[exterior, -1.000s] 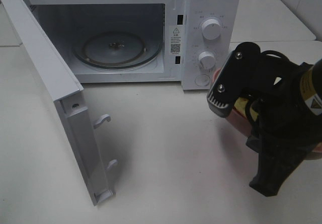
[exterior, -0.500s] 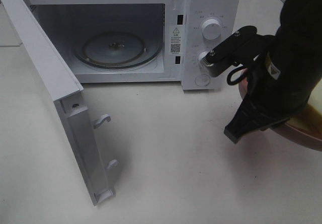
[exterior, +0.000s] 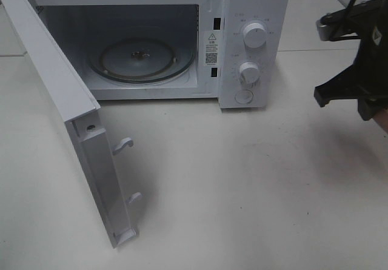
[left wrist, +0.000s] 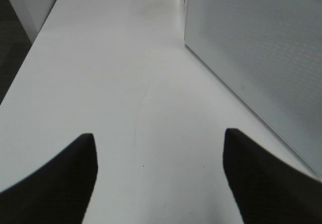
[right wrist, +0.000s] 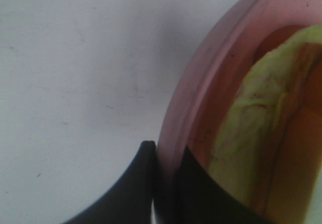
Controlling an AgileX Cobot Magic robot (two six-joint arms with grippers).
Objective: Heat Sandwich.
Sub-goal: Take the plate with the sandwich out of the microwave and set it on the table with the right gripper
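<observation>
I should keep my right gripper lowering the pink plate until it lies flat, then release, as the sandwich (right wrist: pixel 254 116) is inside the plate's rim above clear white table (exterior: pixel 361 161).
In the right wrist view my right gripper (right wrist: pixel 168 186) is shut on the rim of the round pink plate (right wrist: pixel 201 83), one finger on each side of the rim. The sandwich (right wrist: pixel 266 133) lies on the plate, showing pale yellow-green filling and tan-orange crust. In the exterior high view only the black right arm (exterior: pixel 357 57) and a sliver of the pink plate show at the right edge, raised to the right of the microwave (exterior: pixel 251 45). The sandwich is out of sight there. The microwave is open, with its glass turntable (exterior: pixel 142 57) bare. My left gripper (left wrist: pixel 158 176) is open and empty over the white table (left wrist: pixel 115 73).
The microwave door (exterior: pixel 60 100) is swung wide open to the left, with its latch hooks (exterior: pixel 124 144) pointing right. Two knobs (exterior: pixel 253 34) sit on the front panel. The microwave's open door (left wrist: pixel 261 48) stands close beside my left gripper. The table edge (left wrist: pixel 30 48) is near it.
The right arm has swung up and to the right with the plate. It no longer covers the microwave's lower knob, and the plate has almost left the exterior high view.
</observation>
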